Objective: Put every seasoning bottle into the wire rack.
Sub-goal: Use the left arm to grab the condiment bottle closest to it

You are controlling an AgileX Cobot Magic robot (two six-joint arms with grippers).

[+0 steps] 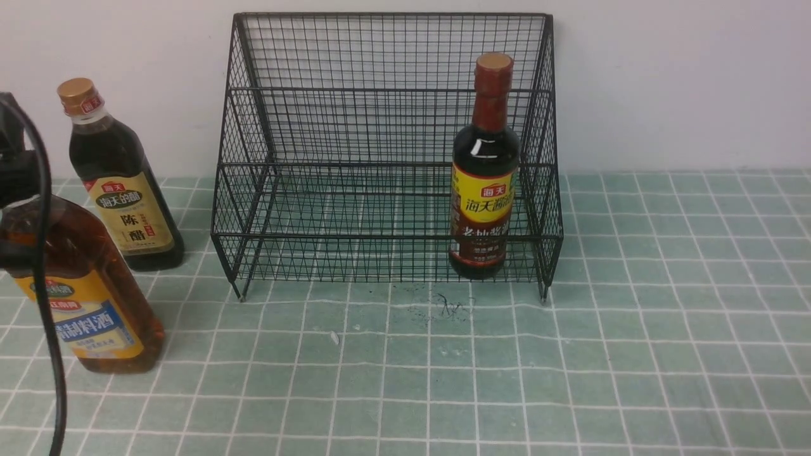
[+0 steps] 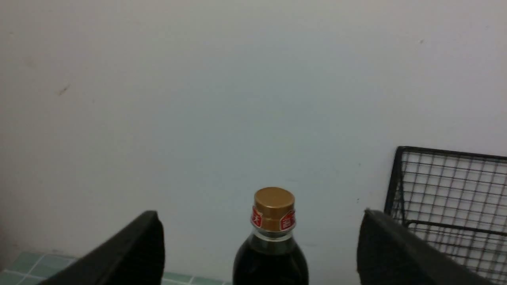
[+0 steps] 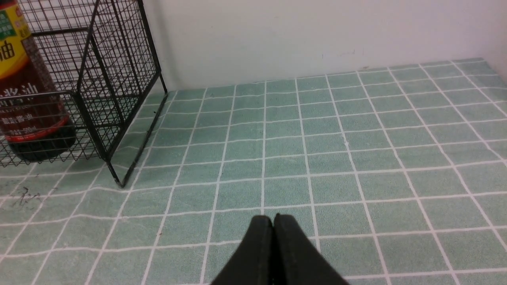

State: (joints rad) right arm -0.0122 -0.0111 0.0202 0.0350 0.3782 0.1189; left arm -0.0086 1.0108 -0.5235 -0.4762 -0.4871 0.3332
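My gripper will carry in the amber bottle, and the bottle will leave space ahead for another, because the wire rack goes far back behind its front rail.
The black wire rack stands against the back wall. The slim-necked dark bottle with the yellow-maroon label stands upright on its lower tier, at the right end. Left of the rack, on the table, stand the dark bottle with the tan cap and, nearer, the amber bottle, whose top is hidden behind a dark part of my left arm. My left gripper is open and empty; the tan-capped bottle shows beyond its gap, the rack beside it. My right gripper is shut, empty, low over the tiles right of the rack and the racked bottle.
A black cable hangs across the amber bottle at the left edge. The table wears a green tiled cloth with dark scuff marks in front of the rack. A pale wall closes off the back.
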